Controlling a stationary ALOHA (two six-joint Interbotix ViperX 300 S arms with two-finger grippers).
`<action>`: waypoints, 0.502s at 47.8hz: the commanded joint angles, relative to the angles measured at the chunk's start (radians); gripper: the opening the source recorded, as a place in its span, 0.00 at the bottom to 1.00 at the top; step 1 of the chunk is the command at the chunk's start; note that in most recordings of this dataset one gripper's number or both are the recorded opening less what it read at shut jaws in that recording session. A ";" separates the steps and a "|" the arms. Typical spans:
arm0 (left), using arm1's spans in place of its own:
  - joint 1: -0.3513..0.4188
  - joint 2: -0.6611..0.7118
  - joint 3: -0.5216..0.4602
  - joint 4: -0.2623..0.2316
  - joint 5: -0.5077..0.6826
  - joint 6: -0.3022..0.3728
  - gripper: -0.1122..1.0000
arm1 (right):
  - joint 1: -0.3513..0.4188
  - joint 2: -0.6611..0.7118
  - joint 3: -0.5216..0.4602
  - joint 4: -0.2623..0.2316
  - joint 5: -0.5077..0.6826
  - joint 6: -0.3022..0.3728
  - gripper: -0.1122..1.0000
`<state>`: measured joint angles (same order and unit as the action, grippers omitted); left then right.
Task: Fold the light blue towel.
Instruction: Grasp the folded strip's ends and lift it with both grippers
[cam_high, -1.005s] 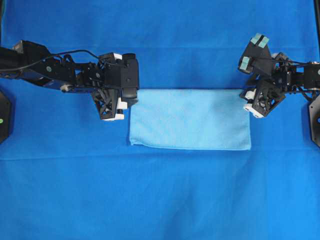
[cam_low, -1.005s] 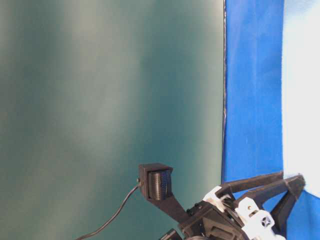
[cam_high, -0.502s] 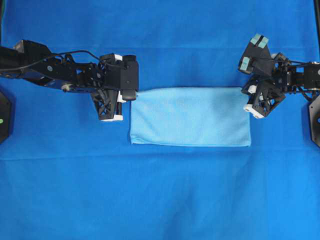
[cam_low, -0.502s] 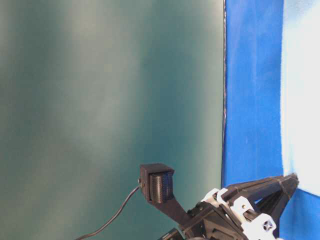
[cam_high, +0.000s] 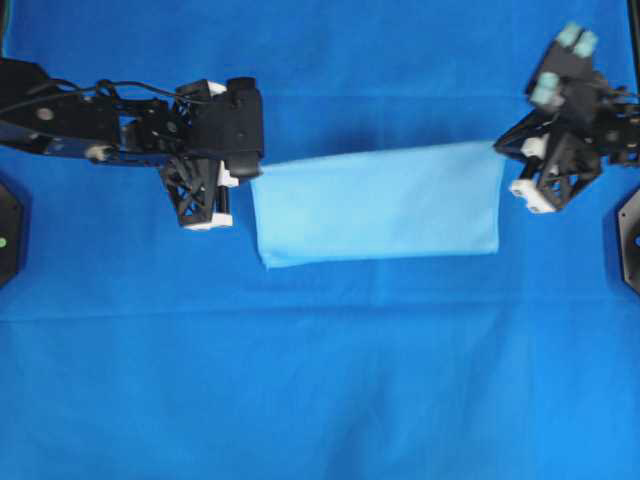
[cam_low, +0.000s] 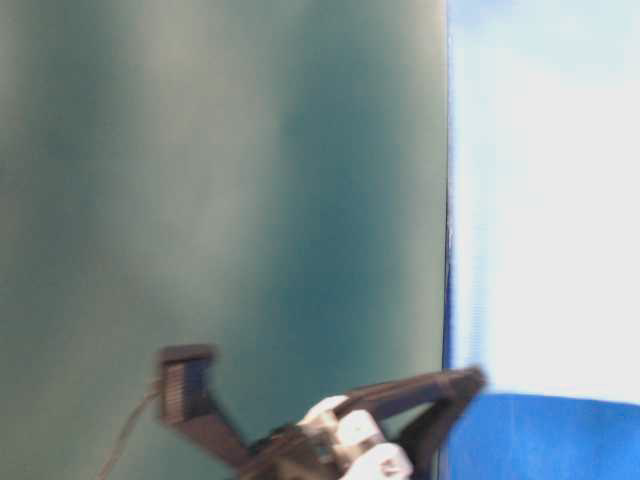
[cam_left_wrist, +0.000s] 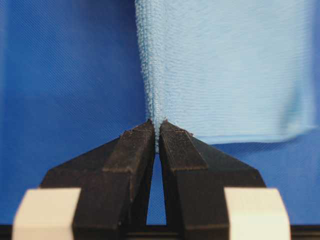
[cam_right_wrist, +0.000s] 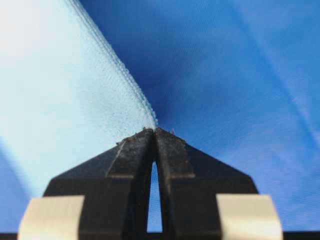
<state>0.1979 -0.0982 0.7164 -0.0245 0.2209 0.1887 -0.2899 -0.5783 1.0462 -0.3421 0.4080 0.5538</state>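
Note:
The light blue towel's long side (cam_high: 375, 162) stretches from one arm to the other, so I should turn the towel by moving my right gripper to the far side (cam_high: 410, 40) and my left gripper nearer.
The light blue towel (cam_high: 375, 205) lies as a long doubled rectangle, its far edge raised and slanting up to the right. My left gripper (cam_high: 250, 180) is shut on the far left corner. In the left wrist view the towel (cam_left_wrist: 225, 70) hangs from the closed tips of that gripper (cam_left_wrist: 156, 129). My right gripper (cam_high: 502, 150) is shut on the far right corner. In the right wrist view the hem of the towel (cam_right_wrist: 60, 90) runs into the closed tips of the gripper (cam_right_wrist: 154, 131). The table-level view shows the towel (cam_low: 550, 200) as a blurred pale sheet.
The royal-blue table cloth (cam_high: 320, 400) covers the whole table. Black arm bases sit at the left edge (cam_high: 8, 230) and the right edge (cam_high: 630, 235). A dark green wall (cam_low: 200, 200) fills the left of the table-level view.
Both grippers have closed on the towel's far corners and lifted them. The right arm has moved up and toward the back, so the far edge now slants.

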 joint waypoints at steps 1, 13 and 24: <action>0.003 -0.078 -0.018 -0.002 0.003 0.000 0.12 | 0.006 -0.086 -0.026 -0.003 0.031 -0.002 0.12; -0.005 -0.209 -0.012 -0.002 0.000 0.000 0.12 | 0.012 -0.253 -0.025 -0.003 0.069 -0.002 0.12; -0.015 -0.227 -0.005 -0.002 -0.002 -0.020 0.12 | 0.012 -0.235 -0.025 -0.003 0.072 -0.003 0.12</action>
<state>0.1887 -0.3099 0.7194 -0.0245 0.2240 0.1718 -0.2746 -0.8283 1.0400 -0.3421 0.4817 0.5522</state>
